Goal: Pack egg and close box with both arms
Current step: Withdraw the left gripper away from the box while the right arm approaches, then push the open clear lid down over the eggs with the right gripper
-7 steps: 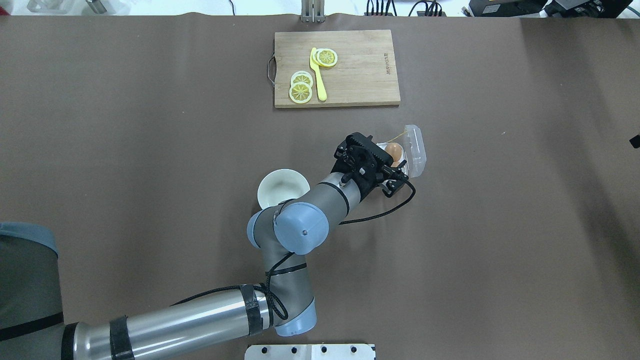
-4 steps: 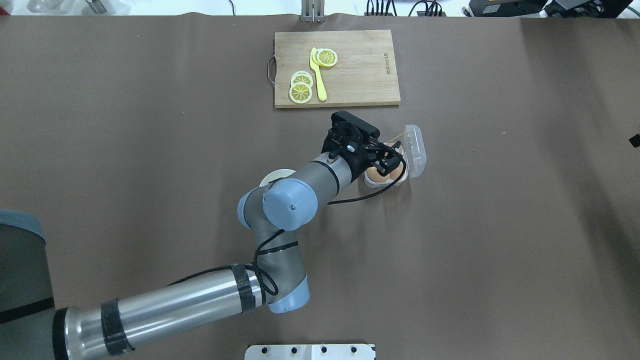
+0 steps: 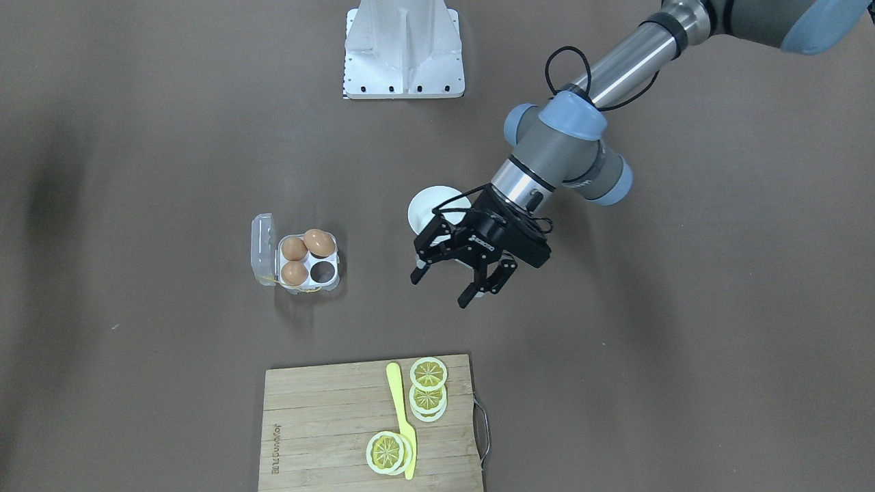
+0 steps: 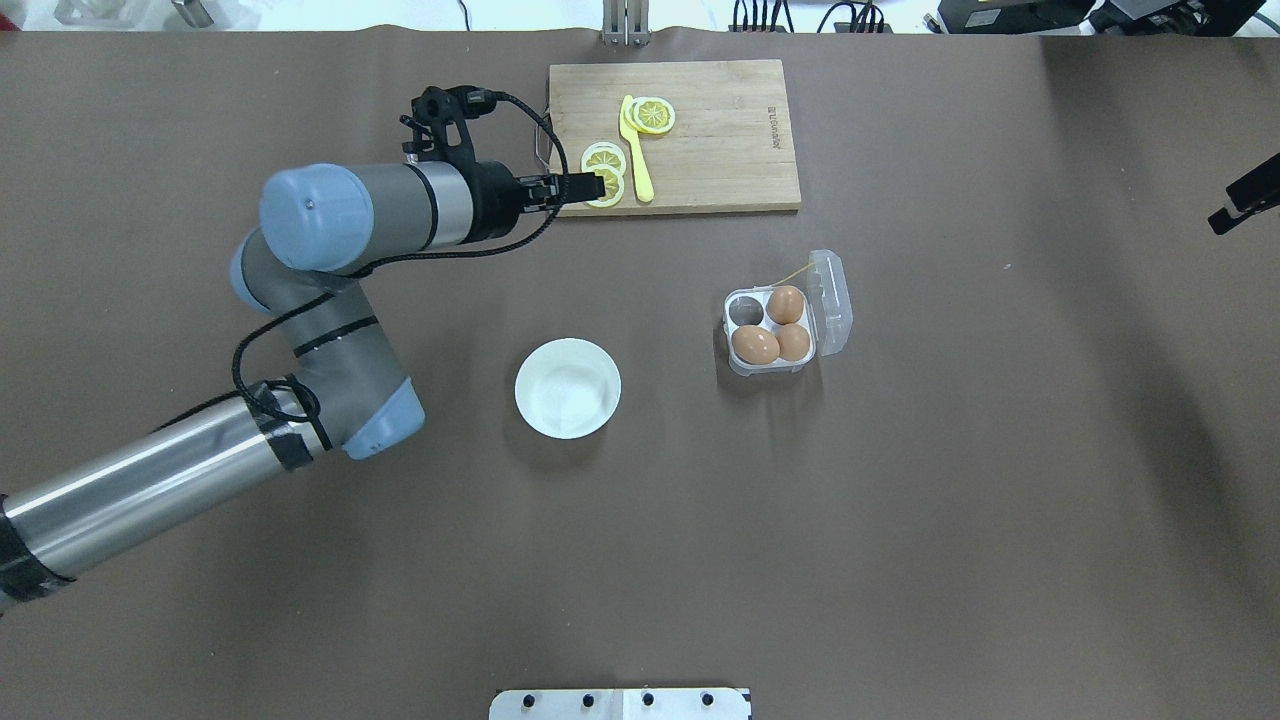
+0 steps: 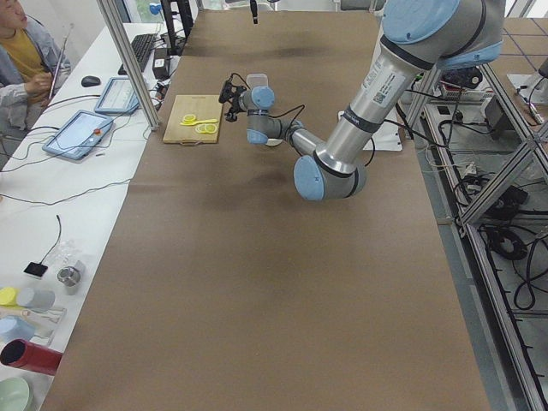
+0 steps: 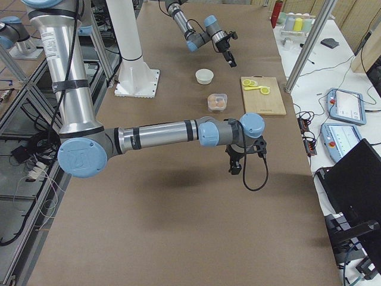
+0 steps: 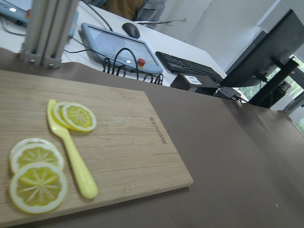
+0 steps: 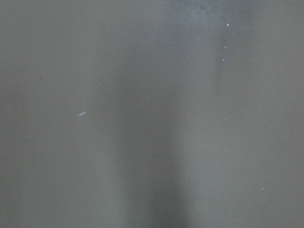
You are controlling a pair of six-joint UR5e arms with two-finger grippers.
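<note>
The clear lid's edge joins (image 3: 262, 249) the box (image 3: 277, 253) along one side, so the lid should swing over and stay closed above the eggs when I push it.
The clear box (image 4: 768, 362) stands open on the table, its lid (image 4: 832, 300) folded out to the right; it also shows in the front view (image 3: 306, 285). Three orange-brown eggs fill three cells: one at the near left (image 4: 755, 344) (image 3: 319, 242), two others (image 4: 785, 303) (image 4: 793, 342). The far-left cell (image 4: 745, 311) is empty. My left gripper (image 3: 443, 290) is open and empty, raised well left of the box, near the cutting board's handle (image 4: 585, 186). Only a black tip of my right gripper (image 4: 1243, 200) shows at the right edge; I cannot tell its state.
A white bowl (image 4: 567, 388) stands left of the box. A wooden cutting board (image 4: 720, 140) with lemon slices (image 4: 603, 175) and a yellow knife (image 4: 636, 150) lies at the far side. The right arm (image 6: 161, 134) reaches high over the table's right part.
My left gripper was over the box; it has let go of an egg in the near-left cell and pulled away up and left to the cutting board. The right gripper's tip shows further in.
</note>
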